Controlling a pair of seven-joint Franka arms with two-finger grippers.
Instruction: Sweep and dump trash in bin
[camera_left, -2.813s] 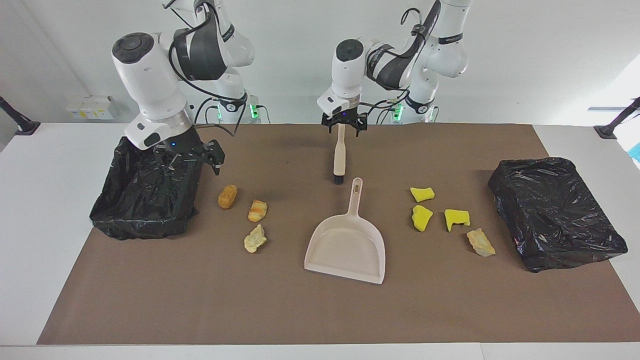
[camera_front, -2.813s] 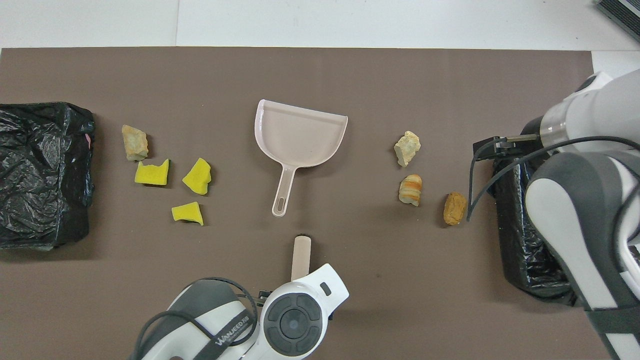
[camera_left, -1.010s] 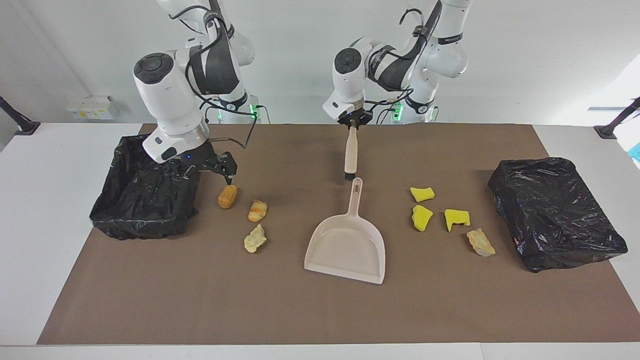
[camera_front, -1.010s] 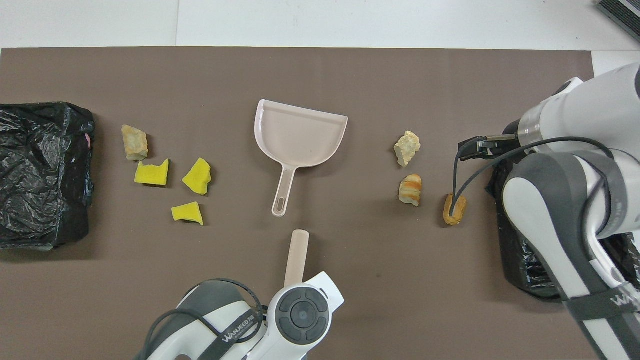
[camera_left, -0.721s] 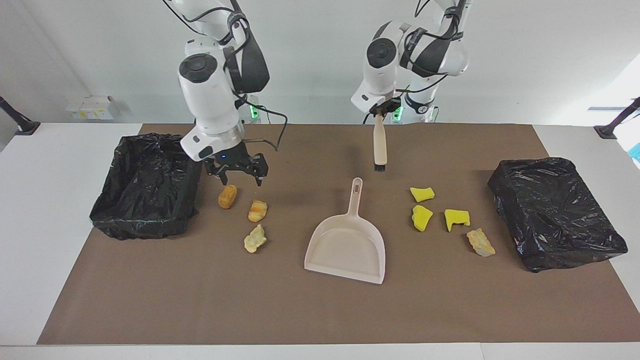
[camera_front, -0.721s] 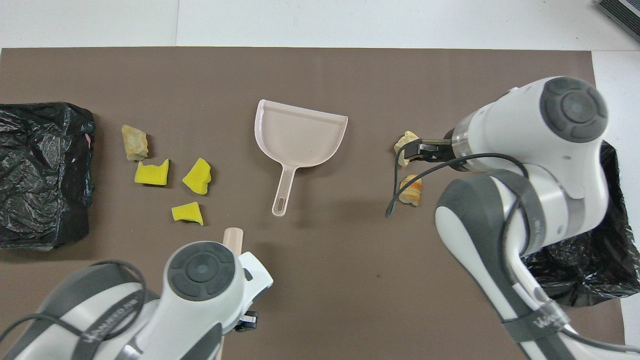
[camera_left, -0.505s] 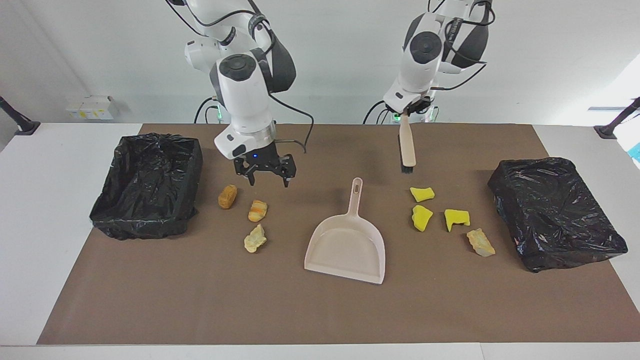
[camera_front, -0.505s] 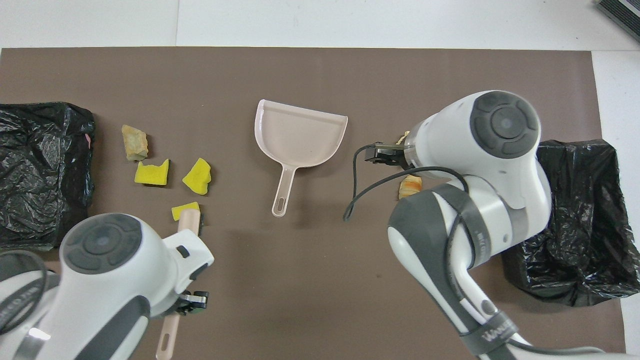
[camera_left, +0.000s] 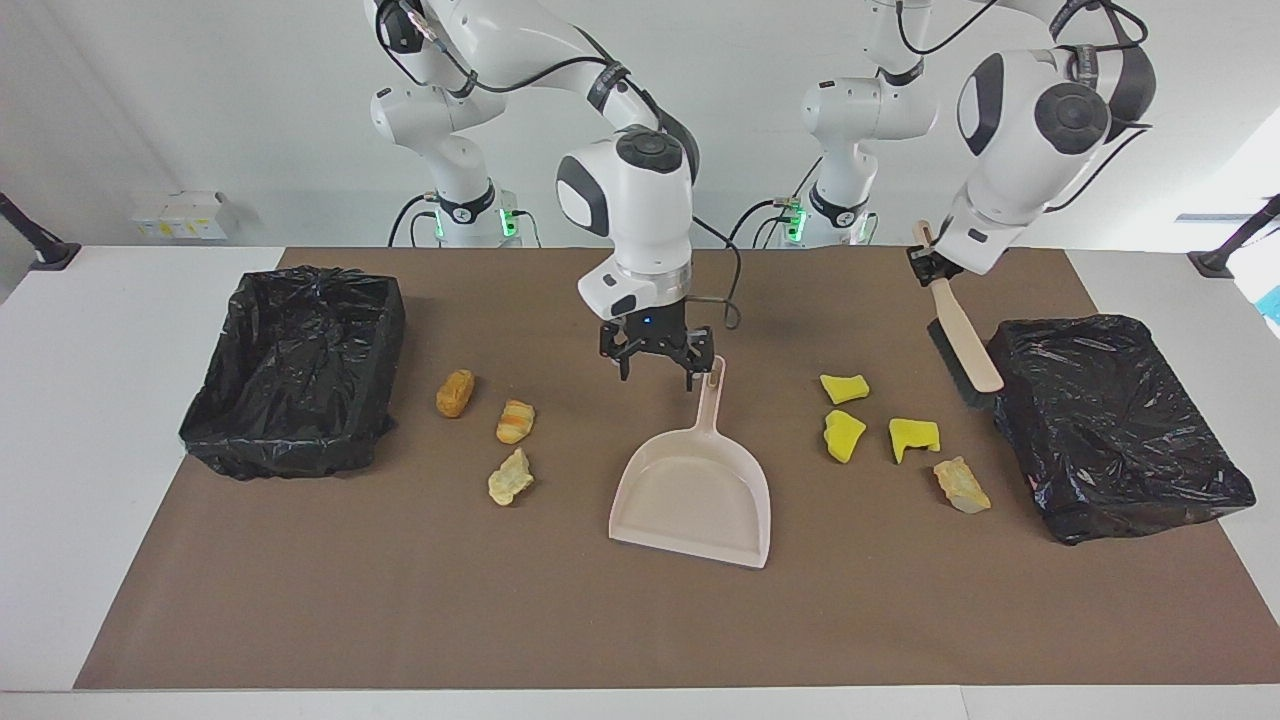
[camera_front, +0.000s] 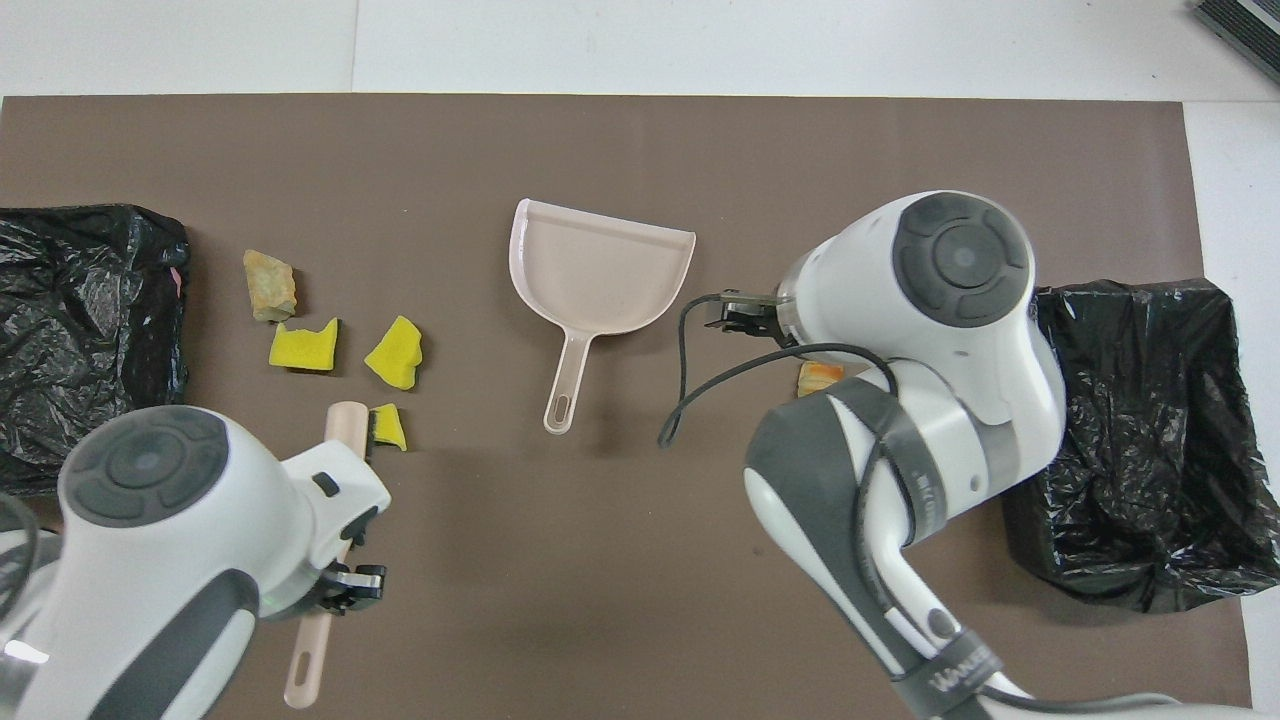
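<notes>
The beige dustpan's open edge (camera_front: 608, 221) points to the far side of the mat, so the robot's right gripper should grab the dustpan's handle (camera_front: 566, 386) and turn that edge toward the yellow chunks before it sweeps.
The beige dustpan (camera_left: 695, 495) (camera_front: 600, 270) lies mid-mat, handle toward the robots. My right gripper (camera_left: 655, 378) (camera_front: 728, 310) hangs open and holds nothing, beside the handle's tip. My left gripper (camera_left: 928, 262) (camera_front: 350, 585) is shut on the handle of the beige brush (camera_left: 965, 355) (camera_front: 335, 480), which slants down beside the bin (camera_left: 1110, 425). Trash: three yellow chunks (camera_left: 843, 436) (camera_front: 395, 352) and a tan one (camera_left: 961, 484) (camera_front: 269, 285) lie near that bin. An orange (camera_left: 455, 393), a striped (camera_left: 515, 421) and a pale chunk (camera_left: 510, 477) lie toward the other bin (camera_left: 295, 370).
Both bins (camera_front: 85, 330) (camera_front: 1150, 450) are lined with black bags, one at each end of the brown mat (camera_left: 400, 600). In the overhead view the right arm hides most of the orange-side trash, and only an edge of the striped chunk (camera_front: 818, 374) shows there.
The right gripper has swung from the bin on its side to beside the dustpan handle. The left gripper has carried the brush past the yellow chunks to the bin at its end and tilted it.
</notes>
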